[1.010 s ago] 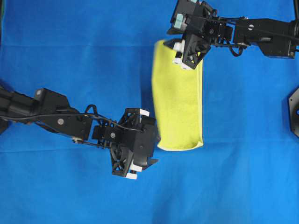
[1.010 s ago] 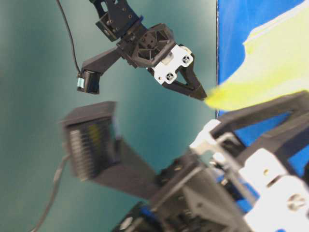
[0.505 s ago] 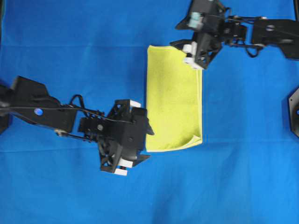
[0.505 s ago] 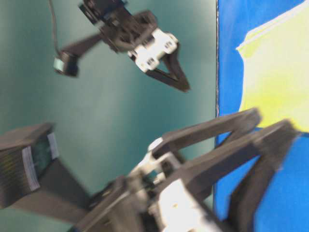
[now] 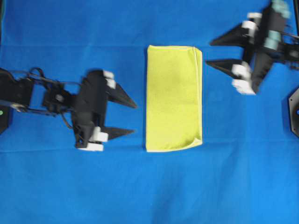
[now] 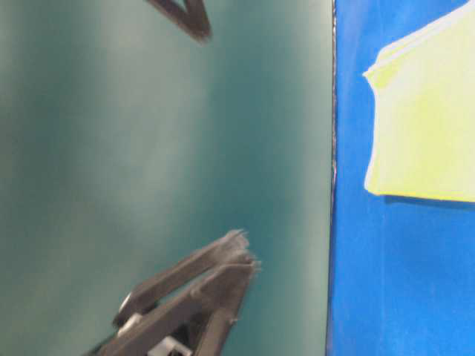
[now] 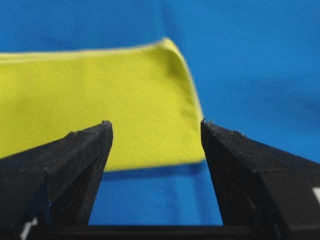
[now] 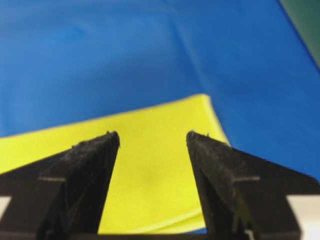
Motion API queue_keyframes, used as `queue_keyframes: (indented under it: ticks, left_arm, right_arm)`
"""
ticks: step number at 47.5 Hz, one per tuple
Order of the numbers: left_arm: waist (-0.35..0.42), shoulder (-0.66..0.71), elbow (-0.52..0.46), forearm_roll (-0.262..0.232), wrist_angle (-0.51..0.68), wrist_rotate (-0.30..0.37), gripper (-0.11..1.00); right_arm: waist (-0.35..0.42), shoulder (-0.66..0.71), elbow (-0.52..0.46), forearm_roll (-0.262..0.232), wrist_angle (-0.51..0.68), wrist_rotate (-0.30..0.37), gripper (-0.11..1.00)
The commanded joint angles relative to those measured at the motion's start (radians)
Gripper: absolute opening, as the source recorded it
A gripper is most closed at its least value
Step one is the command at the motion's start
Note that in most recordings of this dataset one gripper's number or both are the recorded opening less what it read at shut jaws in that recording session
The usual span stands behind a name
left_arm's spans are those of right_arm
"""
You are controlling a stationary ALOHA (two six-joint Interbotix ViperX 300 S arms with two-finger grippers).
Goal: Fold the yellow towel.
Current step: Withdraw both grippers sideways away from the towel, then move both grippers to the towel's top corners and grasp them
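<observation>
I see the towel's near corner [image 5: 196, 142] curl, so the yellow towel's far half [image 5: 173, 70] will fold over while its near half stays put as I carry its far corners.
The yellow towel [image 5: 174, 98] lies flat on the blue cloth as a tall, narrow folded rectangle, with its pale hem along the right side and a small curl at the lower right corner. My left gripper [image 5: 135, 118] hovers just left of it, open and empty, fingers pointing at the towel's left edge. My right gripper [image 5: 209, 53] is open and empty beside the upper right corner. The left wrist view shows the towel [image 7: 100, 95] beyond the open left gripper [image 7: 155, 123]. The right wrist view shows the towel [image 8: 150, 150] behind the open right gripper [image 8: 152, 134].
The large blue cloth [image 5: 149, 196] covers the whole table. A black fixture [image 5: 294, 112] sits at the right edge. In the table-level view, a teal wall [image 6: 148, 148] fills the left side, with blurred left fingers [image 6: 215, 271] low and a right fingertip [image 6: 189, 15] at the top.
Both grippers have let go of the towel's corners and drawn away, the left one leftward and the right one rightward. The towel has settled flat.
</observation>
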State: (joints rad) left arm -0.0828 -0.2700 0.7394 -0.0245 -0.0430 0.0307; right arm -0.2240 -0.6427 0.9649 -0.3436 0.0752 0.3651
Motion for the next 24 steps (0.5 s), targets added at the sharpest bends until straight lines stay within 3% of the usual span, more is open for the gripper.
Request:
queue_keyframes:
  ticks: [1, 14, 24]
  left_arm:
    - [0.032, -0.071, 0.038, 0.000, -0.041, -0.003, 0.68]
    - [0.078, -0.199, 0.193, 0.000, -0.133, -0.014, 0.68]
    - [0.080, -0.195, 0.210, -0.002, -0.164, -0.014, 0.68]
  right_arm:
    - [0.037, -0.069, 0.028, 0.003, -0.003, 0.021, 0.60]
    - [0.057, -0.114, 0.156, 0.003, -0.052, 0.087, 0.60]
    - [0.057, -0.092, 0.160, 0.002, -0.083, 0.092, 0.60]
